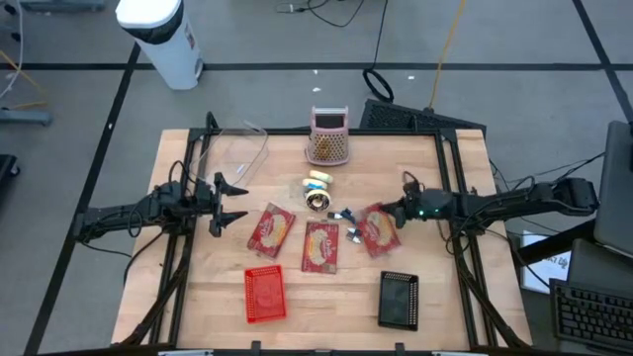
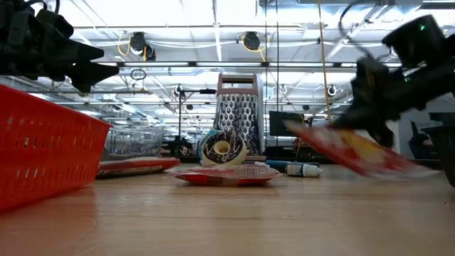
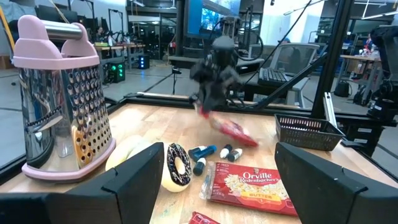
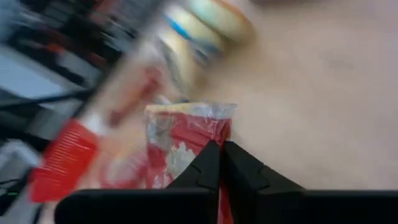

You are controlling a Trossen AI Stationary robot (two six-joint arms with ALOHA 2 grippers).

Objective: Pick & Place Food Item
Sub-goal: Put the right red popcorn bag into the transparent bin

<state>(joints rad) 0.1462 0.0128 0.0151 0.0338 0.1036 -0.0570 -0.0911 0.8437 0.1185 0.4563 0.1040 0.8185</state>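
Note:
My left gripper needs to take the popcorn packet (image 1: 378,233) from my right gripper and bring the packet to the clear container (image 1: 237,156), because the container is too far away for my right gripper to reach.
Three red popcorn packets lie in a row at mid-table: one at the left (image 1: 271,230), one in the middle (image 1: 321,245), and a right one (image 1: 379,232) that my right gripper (image 1: 398,212) is shut on. In the low view this packet (image 2: 355,151) slants below the gripper (image 2: 348,121). My left gripper (image 1: 223,203) waits open and level over the table's left side, touching nothing. A red basket (image 1: 265,294) and a black basket (image 1: 399,299) stand near the front edge. My right gripper pinches the right popcorn packet by one end (image 4: 202,134) between its two shut fingers. The fingers come from the table's right, slanting a little down. The packet is tilted, its held end raised (image 3: 214,118); whether its lower end (image 2: 416,169) is clear of the table I cannot tell.
A metal grater with a pink top (image 1: 328,135) stands at the far edge, a clear container (image 1: 237,153) at the far left. A doughnut (image 1: 316,201), a yellow item (image 1: 316,180) and small bottles (image 1: 343,213) lie behind the packets.

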